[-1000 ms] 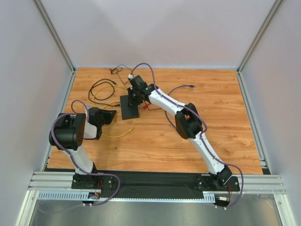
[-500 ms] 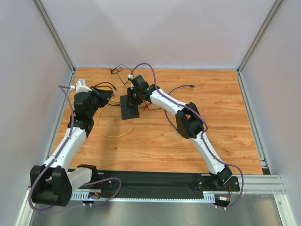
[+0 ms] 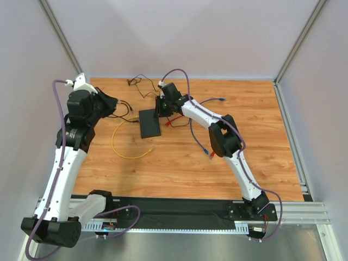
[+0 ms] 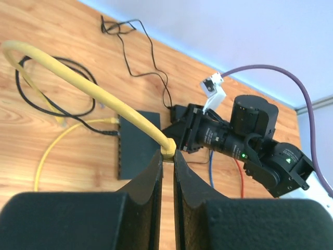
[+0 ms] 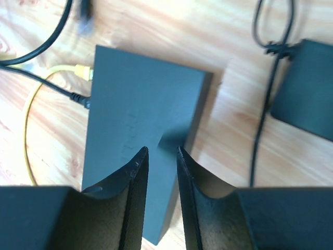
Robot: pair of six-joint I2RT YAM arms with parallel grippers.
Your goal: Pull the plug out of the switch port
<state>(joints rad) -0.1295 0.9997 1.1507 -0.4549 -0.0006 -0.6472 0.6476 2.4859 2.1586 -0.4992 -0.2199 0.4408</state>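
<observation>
The robot's right arm is in the way over the red and blue cables [image 3: 192, 131], so that arm should move aside before the left gripper brings the freed yellow plug [image 4: 168, 148] there.
The switch [image 3: 149, 124] is a flat black box lying on the wooden table; it also shows in the left wrist view [image 4: 136, 143] and the right wrist view [image 5: 135, 109]. My left gripper [image 3: 111, 102] is raised to its left, shut [image 4: 167, 153] on a yellow plug [image 4: 168, 148] whose yellow cable [image 4: 78, 78] arcs away up-left, clear of the switch. A second yellow plug [image 5: 83, 71] and a black plug [image 5: 78, 97] sit at the switch's left edge. My right gripper [image 3: 161, 107] hovers over the switch's far right part, its fingers a little apart [image 5: 161, 151] with nothing between them.
A small black adapter [image 5: 307, 88] on a thin black wire lies just right of the switch. Red [image 3: 174, 122] and blue [image 3: 204, 144] cables lie under the right arm. A thin yellow cable [image 3: 130, 156] loops on the table left of the switch. Thin black wire [image 3: 138, 81] lies by the back wall.
My left arm reached to the switch's left edge, then rose and drew back left with the yellow plug. The switch still lies flat. My right gripper shifted slightly right.
</observation>
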